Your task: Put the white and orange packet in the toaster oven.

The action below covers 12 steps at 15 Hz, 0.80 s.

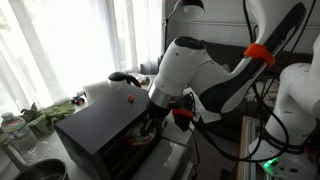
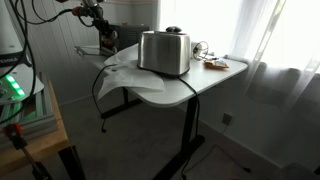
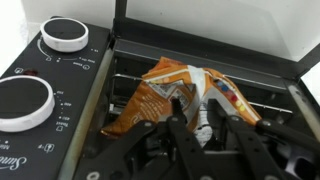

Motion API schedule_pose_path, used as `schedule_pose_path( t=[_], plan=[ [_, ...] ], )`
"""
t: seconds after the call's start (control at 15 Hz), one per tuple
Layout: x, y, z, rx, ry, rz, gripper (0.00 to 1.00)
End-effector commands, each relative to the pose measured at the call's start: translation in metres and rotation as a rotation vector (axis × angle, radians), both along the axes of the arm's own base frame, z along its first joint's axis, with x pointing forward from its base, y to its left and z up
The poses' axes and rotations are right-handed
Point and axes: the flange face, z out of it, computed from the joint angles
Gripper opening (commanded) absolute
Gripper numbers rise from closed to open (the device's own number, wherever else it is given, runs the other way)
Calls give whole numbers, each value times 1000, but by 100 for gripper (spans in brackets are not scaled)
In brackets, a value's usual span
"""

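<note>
Next, I let my gripper release the packet, close and push its white middle (image 3: 201, 92) farther in before it backs out, because the packet's orange edge (image 3: 168, 68) lies over the toaster oven's front edge.
The white and orange packet (image 3: 160, 95) lies crumpled on the wire rack inside the open toaster oven (image 3: 50, 110), whose knobs show on the left in the wrist view. My gripper (image 3: 205, 125) reaches into the oven mouth, its two fingers closed on the packet's white middle. In an exterior view the black toaster oven (image 1: 95, 125) stands on the table and my gripper (image 1: 155, 122) is at its front opening; the packet is partly visible there.
A tiny red round object (image 1: 128, 98) sits on the oven's top. A silver slot toaster (image 2: 165, 52) stands on the white table (image 2: 200, 85). Green items (image 1: 45, 115) lie near the window. The oven's open door (image 3: 215, 25) is folded down at the oven's front.
</note>
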Motion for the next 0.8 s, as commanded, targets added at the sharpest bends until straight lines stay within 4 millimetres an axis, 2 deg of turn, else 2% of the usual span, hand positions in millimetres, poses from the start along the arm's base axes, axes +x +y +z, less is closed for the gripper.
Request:
schedule_pose_path(
  t=[0.0,0.33,0.67,0.73],
  plan=[
    [-1,1,-2,10,-19,-4,64],
    [-11,4,-7,19,12,11,100],
    [-26,5,-11,3,47,9,100],
    [-28,5,-12,4,53,5,85]
  ],
)
